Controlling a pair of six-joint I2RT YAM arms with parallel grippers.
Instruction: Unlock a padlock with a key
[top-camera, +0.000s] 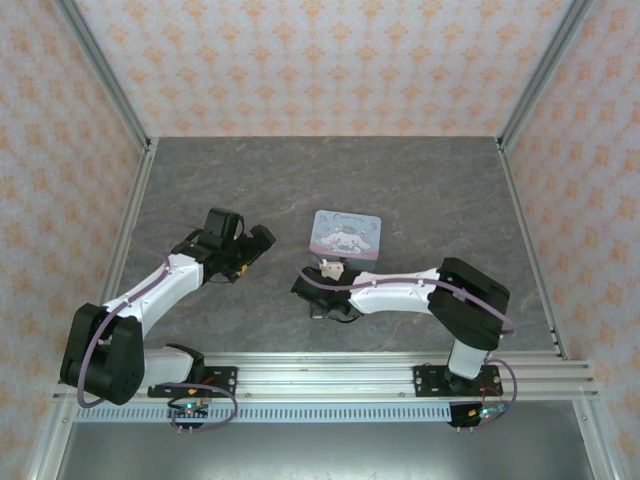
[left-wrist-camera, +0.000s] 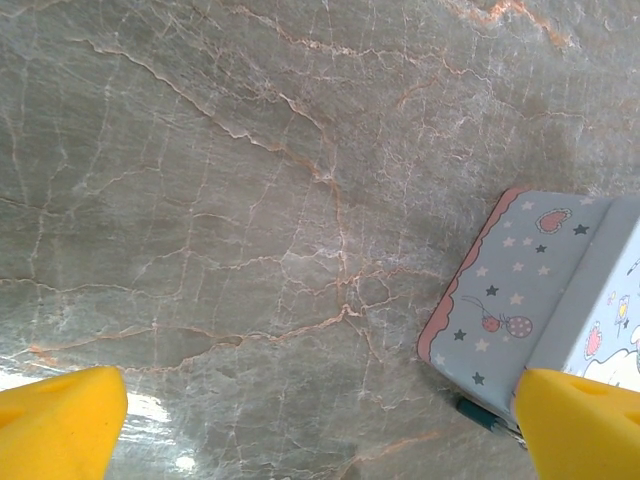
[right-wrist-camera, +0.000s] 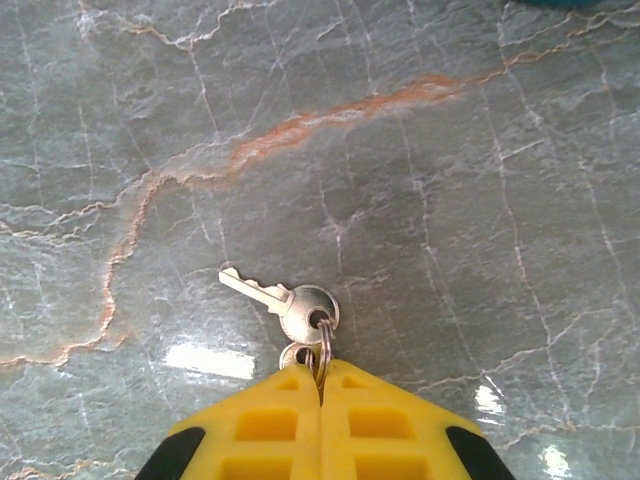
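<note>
Next, my right gripper puts the key down and takes it by its round head, because my right gripper is holding the ring and the key hangs loose from the ring.
In the right wrist view my right gripper is shut on a small metal ring. The key hangs from that ring. It lies on the marble table with its blade pointing up and to the left. A second round metal piece peeks out under the ring. A teal sliver of the padlock shows beside the tin's near corner in the left wrist view. My left gripper hovers open over bare marble, its yellow fingertips wide apart, and the tin sits to its right.
The pale cartoon-printed tin sits mid-table, just beyond my right gripper and to the right of my left gripper. Metal frame posts and patterned walls enclose the grey marble table.
</note>
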